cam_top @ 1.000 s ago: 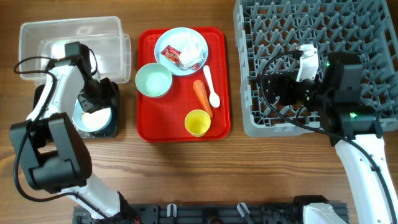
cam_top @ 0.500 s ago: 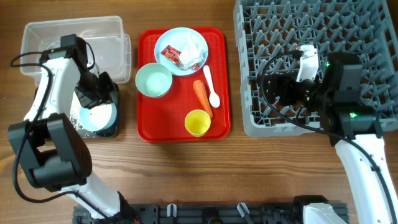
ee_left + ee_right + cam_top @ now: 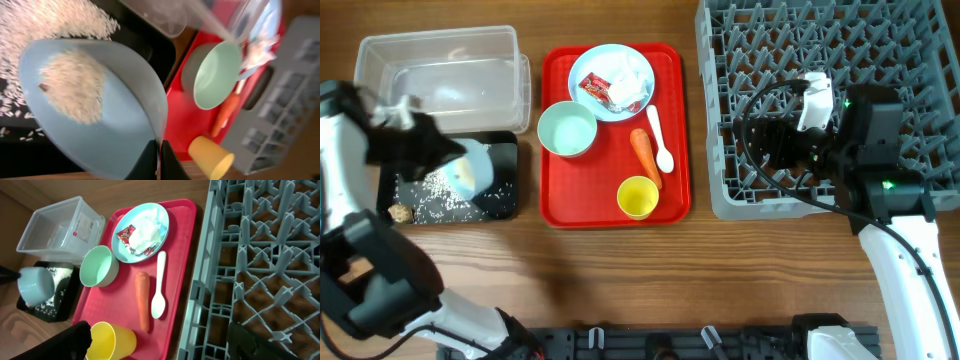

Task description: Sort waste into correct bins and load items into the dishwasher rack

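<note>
My left gripper will lose the pale blue bowl [image 3: 470,173], which hangs tilted over the black tray [image 3: 501,190] with rice still in it, held only by its rim at the fingertips. The bowl will drop into the tray, and the gripper will then need to open and come back to it.
My left gripper [image 3: 445,160] [image 3: 160,152] is shut on the rim of a pale blue bowl [image 3: 467,173] [image 3: 95,125], tilted over the black tray [image 3: 505,160]. Rice [image 3: 75,87] is still in the bowl, and rice grains [image 3: 440,197] and a small brown lump [image 3: 396,212] lie on the tray. The clear tub [image 3: 440,60] stands behind. My right gripper [image 3: 760,140] [image 3: 165,345] is open and empty over the front left edge of the grey rack [image 3: 840,90]. The plate [image 3: 630,95] holds the wrapper [image 3: 592,88] and tissue [image 3: 625,85].
The red serving tray [image 3: 610,205] also carries a mint bowl [image 3: 567,130], a carrot [image 3: 645,155], a white spoon [image 3: 659,140] and a yellow cup [image 3: 638,197]. It lies between the bins and the rack.
The left arm has swung left and tipped the bowl. Rice and the brown lump now lie on the black tray. The right arm has not moved.
</note>
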### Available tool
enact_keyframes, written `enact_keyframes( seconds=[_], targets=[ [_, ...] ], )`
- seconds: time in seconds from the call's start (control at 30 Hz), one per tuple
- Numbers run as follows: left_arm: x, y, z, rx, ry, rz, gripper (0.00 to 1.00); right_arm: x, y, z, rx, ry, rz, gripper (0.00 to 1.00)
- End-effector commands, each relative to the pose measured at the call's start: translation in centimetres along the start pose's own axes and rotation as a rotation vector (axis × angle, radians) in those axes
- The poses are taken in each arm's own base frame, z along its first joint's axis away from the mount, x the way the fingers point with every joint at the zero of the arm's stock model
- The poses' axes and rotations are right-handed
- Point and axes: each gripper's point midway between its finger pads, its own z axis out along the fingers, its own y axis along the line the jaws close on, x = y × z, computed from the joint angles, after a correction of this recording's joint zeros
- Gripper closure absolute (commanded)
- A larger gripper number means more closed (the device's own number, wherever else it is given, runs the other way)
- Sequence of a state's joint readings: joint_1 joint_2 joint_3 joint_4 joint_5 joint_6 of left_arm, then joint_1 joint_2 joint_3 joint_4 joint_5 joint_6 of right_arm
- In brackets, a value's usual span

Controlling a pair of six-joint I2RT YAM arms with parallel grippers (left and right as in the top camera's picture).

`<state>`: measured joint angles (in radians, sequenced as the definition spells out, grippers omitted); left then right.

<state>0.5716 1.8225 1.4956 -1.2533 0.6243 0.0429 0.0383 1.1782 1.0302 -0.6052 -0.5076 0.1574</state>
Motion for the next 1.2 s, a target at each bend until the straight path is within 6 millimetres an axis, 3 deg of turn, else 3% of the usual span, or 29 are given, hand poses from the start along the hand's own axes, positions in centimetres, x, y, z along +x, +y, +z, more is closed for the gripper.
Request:
enact_keyframes(
  seconds=[0.0, 0.27, 0.37, 0.47, 0.63, 0.7, 0.83, 0.93, 1.03, 1.1, 1.17],
  targets=[
    [-1.1, -1.3, -2.9, 0.175, -0.088, 0.044, 0.96, -0.4, 0.5, 0.0, -0.021, -0.009, 0.001, 0.11],
    [-2.1, -2.5, -6.0, 0.403, -0.181, 0.067, 0.96, -0.7, 0.8, 0.0, -0.036, -0.017, 0.039, 0.11],
    [-2.2, -2.2, -6.2, 0.399, -0.193, 0.081, 0.96, -0.7, 0.8, 0.0, -0.038, -0.017, 0.039, 0.11],
    [-1.6, -1.9, -5.0, 0.323, -0.168, 0.185, 0.93, -0.7, 0.8, 0.0, -0.038, -0.019, 0.038, 0.11],
    [-0.5, -2.6, -1.3, 0.137, -0.060, 0.296, 0.60, -0.7, 0.8, 0.0, -0.039, -0.019, 0.052, 0.11],
    [-0.3, -2.6, 0.2, 0.027, -0.026, 0.280, 0.54, -0.7, 0.8, 0.0, -0.039, -0.018, 0.063, 0.11],
    [-0.4, -1.8, 2.6, -0.258, -0.022, 0.219, 0.53, -0.7, 0.8, 0.0, -0.038, -0.016, 0.065, 0.11],
    [-0.3, -2.2, 3.5, -0.363, -0.041, 0.202, 0.53, -0.6, 0.8, 0.0, -0.038, -0.015, 0.063, 0.11],
    [-0.2, -2.7, 4.0, -0.398, -0.051, 0.195, 0.56, -0.6, 0.8, 0.0, -0.037, -0.015, 0.063, 0.11],
    [-0.3, -2.2, 3.9, -0.468, -0.064, 0.209, 0.65, -0.7, 0.6, 0.0, -0.025, -0.017, 0.064, 0.11],
    [-0.4, -1.4, 3.6, -0.532, -0.079, 0.199, 0.66, -0.7, 0.5, 0.0, -0.022, -0.017, 0.065, 0.11]
  ],
)
